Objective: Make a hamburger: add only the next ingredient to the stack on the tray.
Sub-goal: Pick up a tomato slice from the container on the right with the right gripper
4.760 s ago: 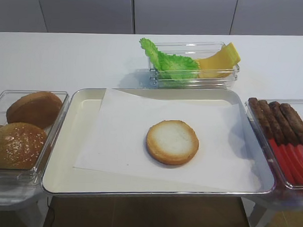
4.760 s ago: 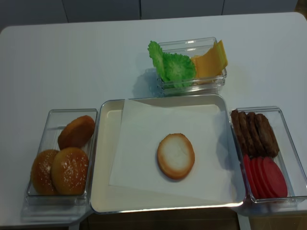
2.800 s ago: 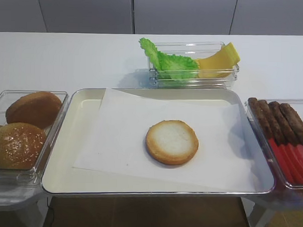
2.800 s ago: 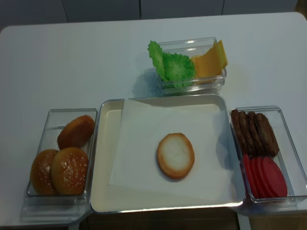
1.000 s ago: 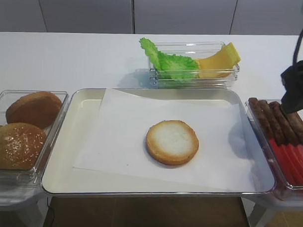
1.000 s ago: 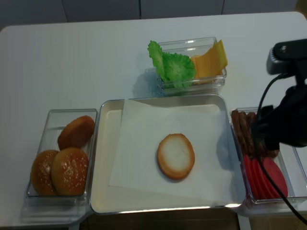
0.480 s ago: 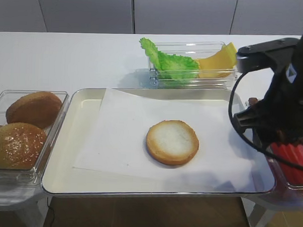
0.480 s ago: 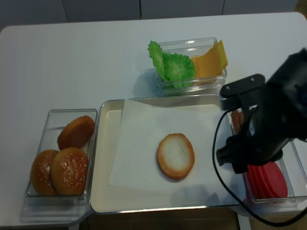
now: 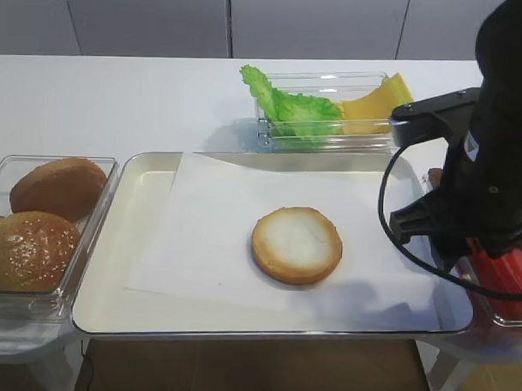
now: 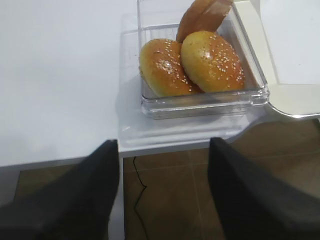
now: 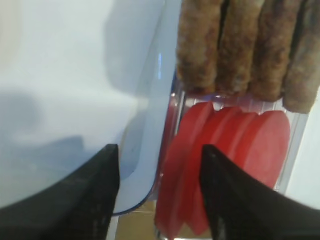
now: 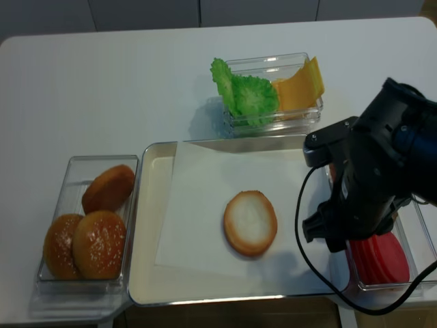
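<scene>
I expect the slice (image 11: 182,162) closest to the tray to come off alone when I lift it, because the red tomato slices stand with their top edges fanned apart (image 11: 216,116).
The stack is a single bun bottom (image 9: 296,245) with a pale cut face, lying in the middle of the paper-lined tray (image 9: 112,276). Red tomato slices (image 11: 225,150) stand overlapped in the clear box right of the tray, below the brown patties (image 11: 240,45). My right gripper (image 11: 160,200) hangs open just above them; one finger is over the tray's corner, the other over the slices, and the box wall lies between them. It holds nothing. The right arm (image 12: 375,184) hides most of that box from above. My left gripper (image 10: 162,200) is open and empty off the table's front edge, below the bun box (image 10: 200,60).
A clear box with lettuce and cheese (image 9: 332,112) stands behind the tray. The box of sesame buns (image 9: 45,231) sits to the tray's left. The tray rim (image 11: 145,165) and the box wall run side by side under my right gripper.
The right arm came in from the right and settled low over the box of slices at the tray's right edge. The bun bottom and the left gripper have not moved.
</scene>
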Controlling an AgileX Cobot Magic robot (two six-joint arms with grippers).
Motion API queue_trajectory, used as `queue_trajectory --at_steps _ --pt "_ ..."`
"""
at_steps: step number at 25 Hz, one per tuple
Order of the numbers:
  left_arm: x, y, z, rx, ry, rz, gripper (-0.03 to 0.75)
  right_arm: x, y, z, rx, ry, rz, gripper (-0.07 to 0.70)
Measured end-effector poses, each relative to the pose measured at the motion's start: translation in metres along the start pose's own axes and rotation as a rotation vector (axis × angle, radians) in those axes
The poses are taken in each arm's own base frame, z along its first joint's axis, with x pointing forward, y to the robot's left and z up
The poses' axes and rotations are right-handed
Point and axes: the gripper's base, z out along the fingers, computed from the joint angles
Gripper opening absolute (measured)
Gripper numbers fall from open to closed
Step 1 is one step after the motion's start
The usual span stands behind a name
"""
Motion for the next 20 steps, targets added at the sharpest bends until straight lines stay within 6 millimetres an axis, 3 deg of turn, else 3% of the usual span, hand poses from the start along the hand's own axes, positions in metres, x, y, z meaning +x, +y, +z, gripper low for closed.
queue_trajectory --at_steps 10,20 --pt "0.0 0.0 0.0 0.0 0.0 0.0 0.419 -0.0011 -0.0016 0.0023 0.028 0.007 -0.013 0.176" --pt "0.0 0.0 0.0 0.0 0.0 0.0 0.419 -0.0009 -0.0017 0.0023 0.03 0.009 -0.013 0.138"
